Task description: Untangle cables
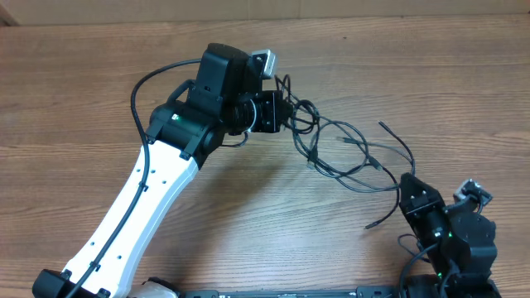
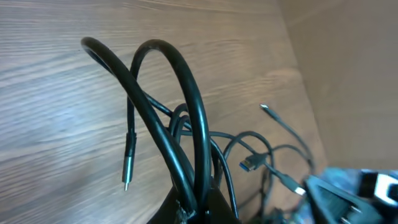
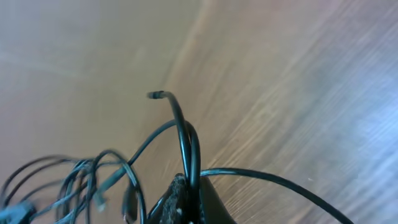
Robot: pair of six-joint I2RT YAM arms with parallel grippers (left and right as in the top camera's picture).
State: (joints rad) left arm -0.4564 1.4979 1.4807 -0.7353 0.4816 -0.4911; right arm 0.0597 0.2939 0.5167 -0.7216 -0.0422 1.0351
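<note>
Next, I lift the tangle (image 1: 341,157) with my left gripper toward my right gripper for a fresh hold, because loops stay wound together (image 1: 306,116) near my left gripper as I pull.
The cables (image 1: 344,149) are thin black cords in a loose tangle held up above the wooden table, stretched between my two grippers. My left gripper (image 1: 286,112) is shut on looped strands at the tangle's left end; in the left wrist view the loops (image 2: 168,106) rise from the jaws (image 2: 199,208), and a silver-tipped plug (image 2: 128,163) hangs at the left. My right gripper (image 1: 407,189) is shut on strands at the right end; in the right wrist view a doubled cord (image 3: 189,146) stands up from the jaws (image 3: 194,202). A loose plug end (image 1: 374,223) lies left of the right gripper.
The left arm (image 1: 141,207), white and black, crosses the table from the bottom left. The right arm's black body (image 1: 451,240) sits at the bottom right. A thicker black arm cable (image 1: 145,91) loops beside the left arm. A blue-tipped plug (image 2: 250,163) lies in the tangle.
</note>
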